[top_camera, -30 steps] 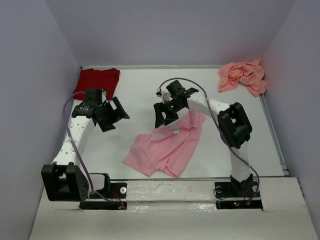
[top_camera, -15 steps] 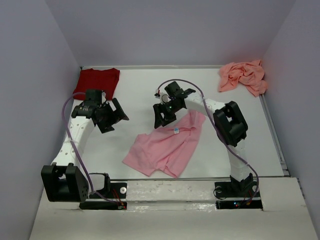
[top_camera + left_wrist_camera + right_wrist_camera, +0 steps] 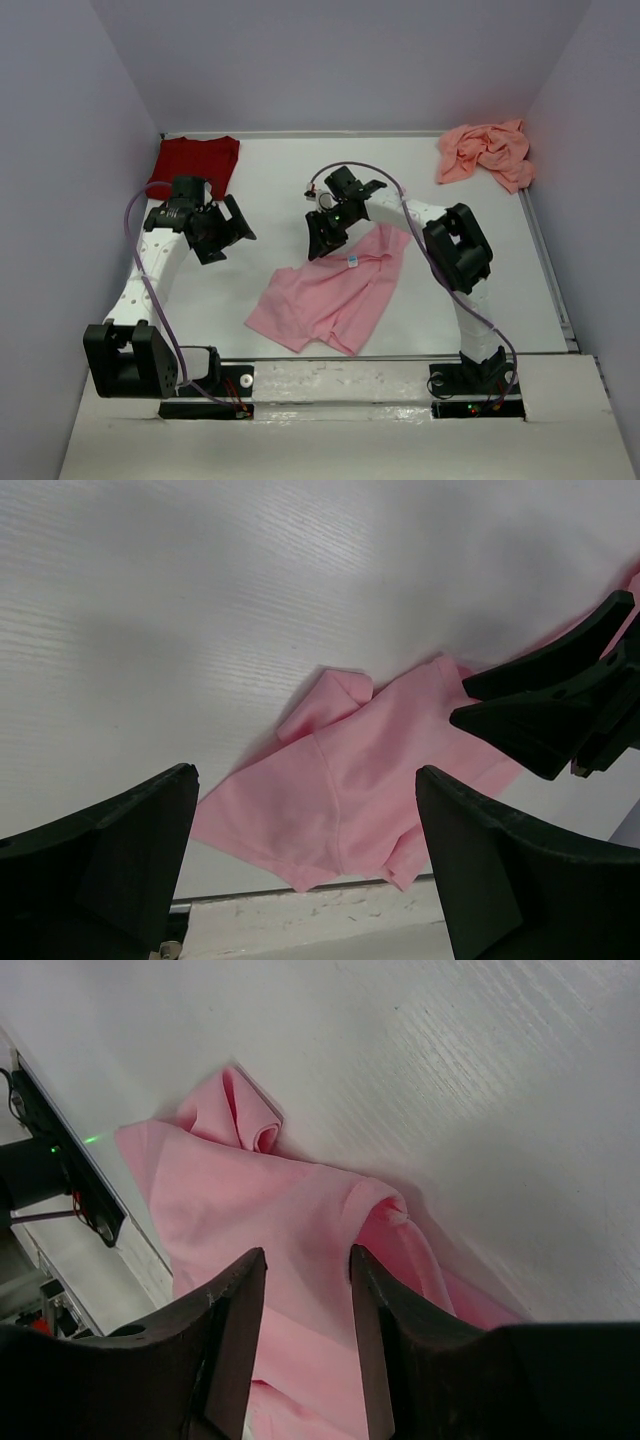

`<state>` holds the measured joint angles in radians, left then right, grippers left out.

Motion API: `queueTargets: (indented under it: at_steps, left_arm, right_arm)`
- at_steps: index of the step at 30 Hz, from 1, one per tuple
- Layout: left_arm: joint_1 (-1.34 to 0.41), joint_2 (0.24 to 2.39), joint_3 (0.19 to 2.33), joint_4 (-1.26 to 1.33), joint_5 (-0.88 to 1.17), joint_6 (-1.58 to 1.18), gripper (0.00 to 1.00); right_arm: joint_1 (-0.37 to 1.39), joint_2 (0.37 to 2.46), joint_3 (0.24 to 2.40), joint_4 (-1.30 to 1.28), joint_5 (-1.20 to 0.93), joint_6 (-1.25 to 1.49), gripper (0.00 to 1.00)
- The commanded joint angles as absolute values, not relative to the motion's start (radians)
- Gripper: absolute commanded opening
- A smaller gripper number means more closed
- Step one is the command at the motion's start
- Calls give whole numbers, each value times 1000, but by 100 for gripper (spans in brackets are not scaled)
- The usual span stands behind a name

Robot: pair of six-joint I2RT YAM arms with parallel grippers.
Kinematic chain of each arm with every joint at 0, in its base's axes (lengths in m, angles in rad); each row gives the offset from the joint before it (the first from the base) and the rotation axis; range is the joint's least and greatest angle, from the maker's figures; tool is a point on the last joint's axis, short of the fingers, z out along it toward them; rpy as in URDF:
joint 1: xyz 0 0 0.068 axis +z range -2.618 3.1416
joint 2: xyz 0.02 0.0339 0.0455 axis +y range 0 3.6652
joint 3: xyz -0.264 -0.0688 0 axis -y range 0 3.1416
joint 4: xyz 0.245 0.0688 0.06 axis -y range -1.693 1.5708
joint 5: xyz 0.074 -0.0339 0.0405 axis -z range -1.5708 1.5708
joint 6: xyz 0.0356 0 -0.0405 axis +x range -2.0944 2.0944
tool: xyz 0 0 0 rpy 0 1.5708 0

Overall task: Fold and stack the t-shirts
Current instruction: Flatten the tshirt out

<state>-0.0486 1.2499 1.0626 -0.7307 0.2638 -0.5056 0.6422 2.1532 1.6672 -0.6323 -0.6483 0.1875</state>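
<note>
My left gripper should stay out of the way while my right gripper lifts the t-shirt high by the t-shirt's edge (image 3: 322,262) near its neck label, because the light pink t-shirt lies crumpled (image 3: 325,300).
The light pink t-shirt (image 3: 330,290) lies crumpled in the middle of the table, its white neck label (image 3: 353,262) facing up. My right gripper (image 3: 325,232) is down at the shirt's upper left edge. In the right wrist view its jaws (image 3: 307,1252) are narrowed but still apart, with pink cloth (image 3: 290,1220) showing through the gap. My left gripper (image 3: 225,228) hangs wide open above bare table to the left, empty (image 3: 305,780), looking at the pink shirt (image 3: 370,770) and the right gripper (image 3: 545,710). The dark red t-shirt (image 3: 197,163) lies flat at the back left. The salmon-pink t-shirt (image 3: 487,152) is bunched at the back right.
Grey walls enclose the white table (image 3: 280,180) on the left, back and right. A raised white ledge (image 3: 340,375) runs along the near edge by both arm bases.
The right gripper has shifted slightly left over the pink shirt's edge and its jaws have narrowed. The left arm has stayed where it was.
</note>
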Motion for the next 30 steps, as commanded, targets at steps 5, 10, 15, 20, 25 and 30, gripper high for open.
queueTargets:
  at_steps: [5,10,15,20,25,30]
  left_arm:
    - [-49,1259,1100,-742,252,-483,99]
    - [-49,1261,1103,-744,229,-476,99]
    - [-15,1278,1134,-770,167,-454,99]
    - [100,1272,1190,-772,158,-428,99]
    - [155,1299,1235,-741,152,-419,99]
    - [207,1330,1203,-700,245,-416,99]
  right_arm:
    - [663,2169,1652,-597,-695,195,23]
    - [663,2158,1681,-620,-736,218,0]
    - [681,2112,1836,-683,-807,262,0]
    - [681,2094,2093,-752,-900,379,0]
    - [681,2158,2521,-827,-965,483,0]
    - [654,2116,2585,-790,-928,529,0]
